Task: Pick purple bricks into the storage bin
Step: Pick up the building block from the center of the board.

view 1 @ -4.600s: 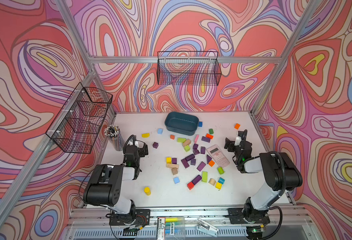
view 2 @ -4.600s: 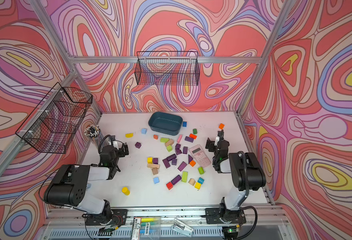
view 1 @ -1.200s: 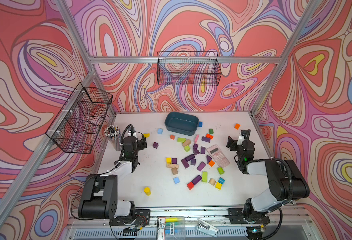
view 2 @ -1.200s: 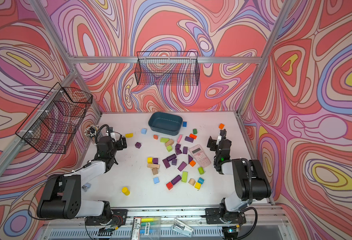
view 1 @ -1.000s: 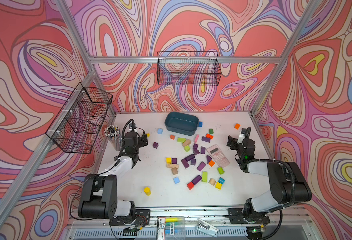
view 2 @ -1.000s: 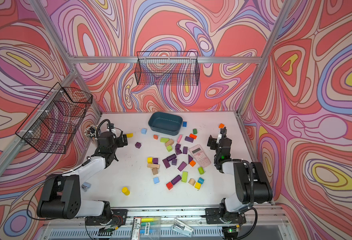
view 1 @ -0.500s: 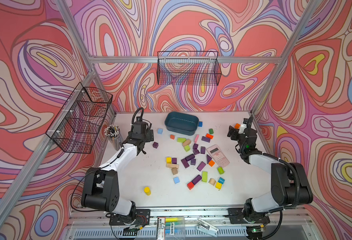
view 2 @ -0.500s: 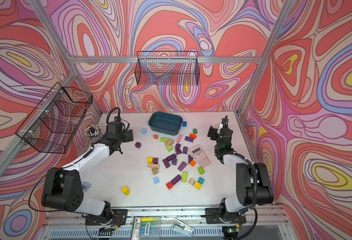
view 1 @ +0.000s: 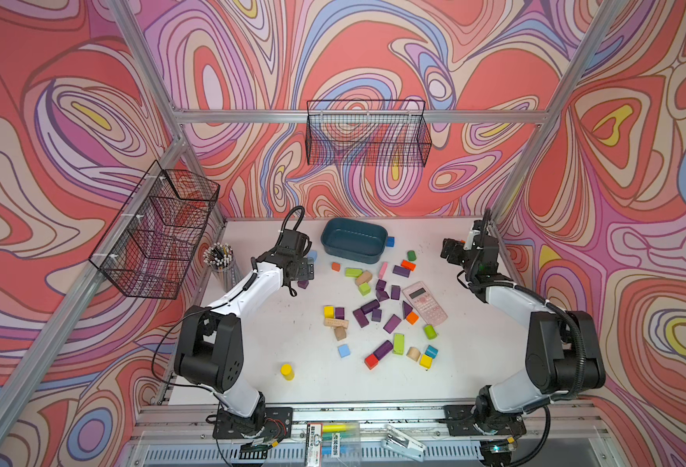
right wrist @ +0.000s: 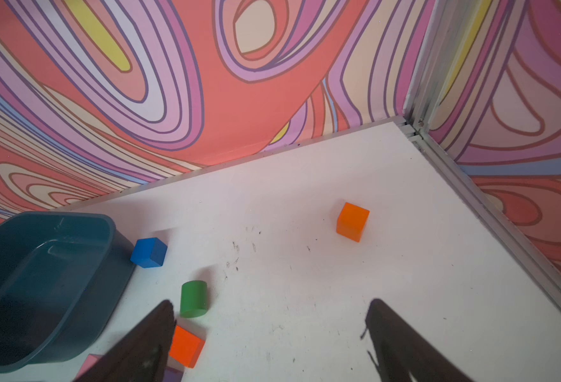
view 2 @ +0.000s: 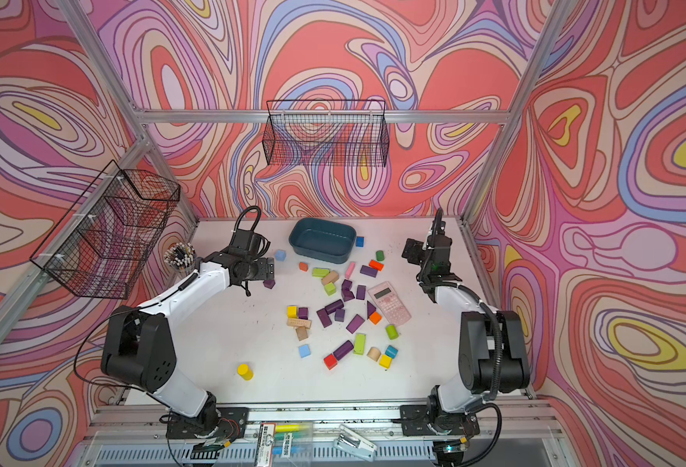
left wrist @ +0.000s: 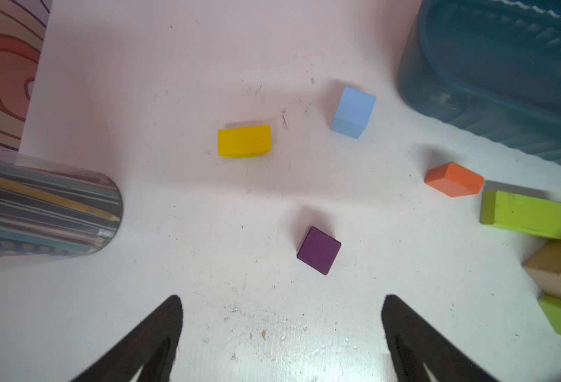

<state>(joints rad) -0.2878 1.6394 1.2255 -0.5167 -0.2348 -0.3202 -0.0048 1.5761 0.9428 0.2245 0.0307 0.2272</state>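
Note:
The lone purple cube [left wrist: 319,250] sits crooked in front of the robot's left gripper, a long way from the right gripper, so the left gripper should rotate square to its sides [left wrist: 326,257] before the fingers close.
The storage bin [view 1: 349,256] is a dark teal tub at the back middle of the table, with nothing visible inside it. Several purple bricks [view 1: 369,307] lie scattered among other coloured blocks mid-table. One lone purple cube [view 1: 303,284] sits apart to the left. My left gripper [view 1: 302,270] hovers open just behind this cube. In the left wrist view the cube [left wrist: 318,249] lies a little beyond the open left gripper [left wrist: 282,297], with the bin [left wrist: 503,99] further off. My right gripper [view 1: 450,248] hangs open near the back right corner. In its wrist view the right gripper [right wrist: 271,301] is open over bare table beside the bin [right wrist: 41,281].
A pink calculator [view 1: 424,302] lies right of the bricks. A pencil cup [view 1: 220,258] stands at the left edge. Wire baskets [view 1: 367,133] hang on the walls. A light-blue cube [left wrist: 353,112] and a yellow block [left wrist: 244,140] lie near the left gripper. An orange cube [right wrist: 352,221], a blue cube [right wrist: 149,252] and a green cylinder [right wrist: 193,298] lie near the right one.
Both arms have stretched from the table's sides toward the back. The left gripper has swung right to the lone purple cube. The right gripper has moved to the back right corner. Both remain open.

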